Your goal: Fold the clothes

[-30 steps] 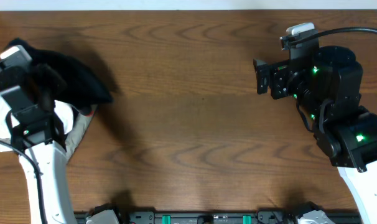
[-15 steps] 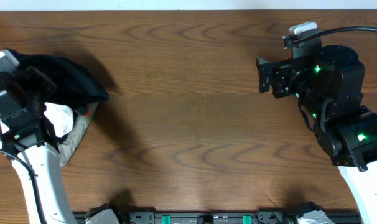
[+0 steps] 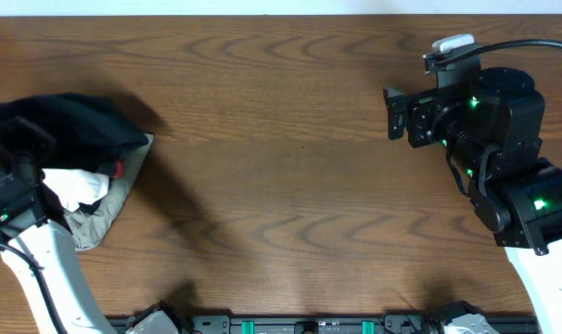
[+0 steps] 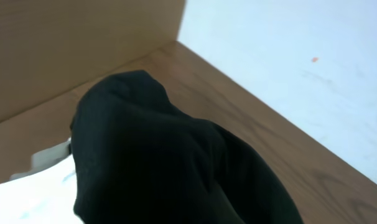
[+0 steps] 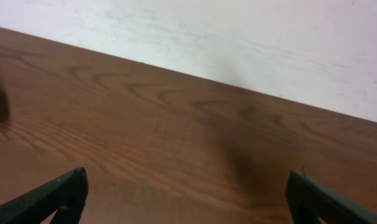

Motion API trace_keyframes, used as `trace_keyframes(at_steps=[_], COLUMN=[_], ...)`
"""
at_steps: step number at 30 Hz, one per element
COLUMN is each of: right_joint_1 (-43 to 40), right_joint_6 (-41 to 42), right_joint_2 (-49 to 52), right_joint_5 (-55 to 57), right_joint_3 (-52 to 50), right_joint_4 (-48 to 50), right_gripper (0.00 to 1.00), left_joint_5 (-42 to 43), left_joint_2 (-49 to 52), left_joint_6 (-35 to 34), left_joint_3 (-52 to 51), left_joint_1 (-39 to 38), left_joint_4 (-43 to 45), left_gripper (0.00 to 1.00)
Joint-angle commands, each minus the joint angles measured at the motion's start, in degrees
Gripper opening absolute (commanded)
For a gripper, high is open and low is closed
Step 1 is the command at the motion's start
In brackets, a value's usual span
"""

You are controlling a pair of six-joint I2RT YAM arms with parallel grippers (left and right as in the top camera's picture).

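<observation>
The black leggings [image 3: 88, 130] already hang over the white and olive-grey folded garments [image 3: 88, 202], so my left gripper should keep laying them until they rest on that stack, then release.
The clothes [image 3: 77, 130], black leggings, are bunched in a heap at the table's far left edge, with a spot of coral-red trim [image 3: 120, 169] showing. They drape over my left wrist [image 3: 7, 176] and hide its fingers. In the left wrist view the black cloth [image 4: 170, 162] fills the lower middle of the frame, close to the lens, so my left gripper is shut on it. Far to the right, my right gripper [image 3: 390, 113] hovers over bare wood, open wide with nothing between its fingers [image 5: 185, 186].
Under and beside the black heap lie a white folded garment [image 3: 82, 190] and an olive-grey folded garment [image 3: 105, 213]. The white one also shows in the left wrist view [image 4: 27, 193]. The wooden table [image 3: 281, 186] ends at a pale wall behind.
My left arm has pulled left and toward the front edge, dragging the black bundle with it and uncovering more of the white and olive-grey garments. The right arm has barely moved.
</observation>
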Motion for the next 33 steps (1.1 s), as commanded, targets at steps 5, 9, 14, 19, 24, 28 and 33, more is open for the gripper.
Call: trace_keyframes(at_steps=[5, 9, 14, 19, 24, 28, 33], right_joint_1=[-0.55, -0.55, -0.55, -0.55, -0.55, -0.55, -0.68], right_joint_6=[-1.55, -1.53, -1.53, -1.53, -1.55, -1.55, -1.57], right_joint_2=[0.07, 0.07, 0.07, 0.07, 0.07, 0.07, 0.07], right_joint_5=[0.17, 0.17, 0.17, 0.17, 0.17, 0.17, 0.20], right_joint_3=[0.92, 0.92, 0.92, 0.92, 0.92, 0.92, 0.92], right_joint_4=[-0.13, -0.09, -0.22, -0.07, -0.11, -0.13, -0.20], right_gripper=[0.99, 0.99, 0.99, 0.99, 0.99, 0.99, 0.99], left_joint_5=[-0.83, -0.85, -0.87, -0.87, -0.87, -0.87, -0.44], left_joint_2=[3.65, 5.49, 5.79, 5.79, 5.79, 5.79, 5.77], left_joint_6=[-0.48, -0.48, -0.48, -0.48, -0.48, -1.27, -9.99], left_joint_3=[1.55, 1.55, 1.55, 1.55, 1.55, 1.55, 1.55], left_joint_1=[4.35, 4.87, 6.93, 9.88, 12.00, 13.29, 15.82], left_joint_4=[-1.25, -1.97, -3.23, -4.61, -5.09, -6.34, -6.01], left_gripper=[0.06, 0.06, 0.08, 0.17, 0.53, 0.64, 0.65])
